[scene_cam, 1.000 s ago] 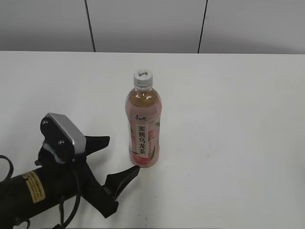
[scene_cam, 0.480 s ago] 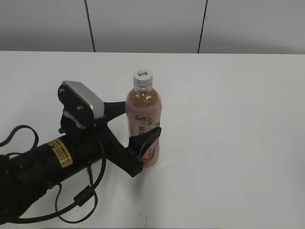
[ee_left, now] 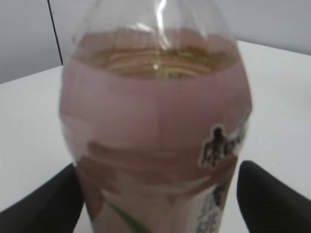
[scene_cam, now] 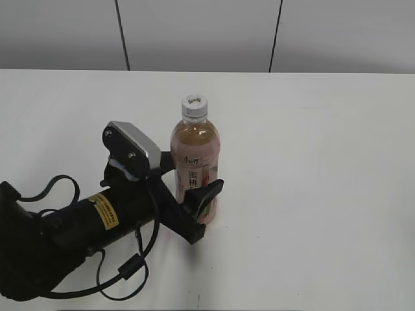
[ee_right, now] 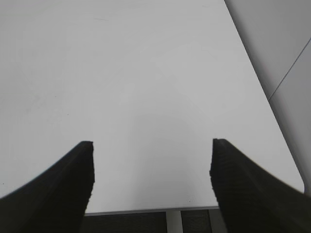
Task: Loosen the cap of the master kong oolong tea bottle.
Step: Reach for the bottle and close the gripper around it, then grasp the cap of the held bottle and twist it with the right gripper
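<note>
My left gripper sits around the bottle's lower label (scene_cam: pixel 192 177), below the cap, so it should steady the bottle while my right gripper takes the cap from above.
The master kong oolong tea bottle (scene_cam: pixel 194 165) stands upright mid-table, amber tea inside, pink peach label with a white strip of black characters. Its white ribbed cap (scene_cam: pixel 194 105) sits on top, untouched. My left gripper (scene_cam: pixel 189 181) is open, its black fingers (scene_cam: pixel 206 194) on either side of the bottle's lower label. In the left wrist view the bottle (ee_left: pixel 155 121) fills the frame between the left gripper's (ee_left: pixel 158 170) two fingertips; the right one shows a small gap. The cap is out of that view. My right gripper (ee_right: pixel 151 144) is open and empty over bare table.
The white table (scene_cam: pixel 324 162) runs to a grey panelled wall at the back. The left arm's body and cable (scene_cam: pixel 84 223) lie low across the front left. In the right wrist view the table's edge (ee_right: pixel 146 209) is just below the fingers.
My left arm has moved right and forward from the front left until its open jaws straddle the bottle's lower body. The bottle has stayed in place and upright.
</note>
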Controlling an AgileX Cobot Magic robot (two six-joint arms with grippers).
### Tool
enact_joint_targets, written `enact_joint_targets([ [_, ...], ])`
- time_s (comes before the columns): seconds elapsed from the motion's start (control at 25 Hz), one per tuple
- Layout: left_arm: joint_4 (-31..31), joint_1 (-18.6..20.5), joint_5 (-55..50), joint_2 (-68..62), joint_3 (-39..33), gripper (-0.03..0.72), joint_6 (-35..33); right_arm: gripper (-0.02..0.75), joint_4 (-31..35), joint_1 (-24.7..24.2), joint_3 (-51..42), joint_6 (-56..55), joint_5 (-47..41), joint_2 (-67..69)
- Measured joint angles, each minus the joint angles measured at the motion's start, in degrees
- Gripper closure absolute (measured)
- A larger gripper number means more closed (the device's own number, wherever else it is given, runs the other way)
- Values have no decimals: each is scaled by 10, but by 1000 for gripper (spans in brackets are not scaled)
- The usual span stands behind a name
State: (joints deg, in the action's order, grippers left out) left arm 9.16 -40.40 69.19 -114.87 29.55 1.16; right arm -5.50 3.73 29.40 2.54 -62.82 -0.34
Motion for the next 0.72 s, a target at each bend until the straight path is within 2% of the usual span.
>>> enact_joint_targets([
  [0.08, 0, 0, 0, -2, 0, 195, 1, 174, 1, 0, 0, 0, 0, 0],
  [0.16, -2, 0, 1, -2, 0, 300, 1, 174, 7, 0, 0, 0, 0, 0],
  [0.2, -2, 0, 1, -2, 0, 321, 2, 174, 11, 0, 0, 0, 1, 0],
  [0.44, -1, 0, 1, -2, 0, 319, 2, 174, 89, 0, 19, 23, 10, 47],
  [0.72, -1, 0, 1, -2, 0, 319, 2, 183, 216, 0, 95, 145, -5, 330],
])
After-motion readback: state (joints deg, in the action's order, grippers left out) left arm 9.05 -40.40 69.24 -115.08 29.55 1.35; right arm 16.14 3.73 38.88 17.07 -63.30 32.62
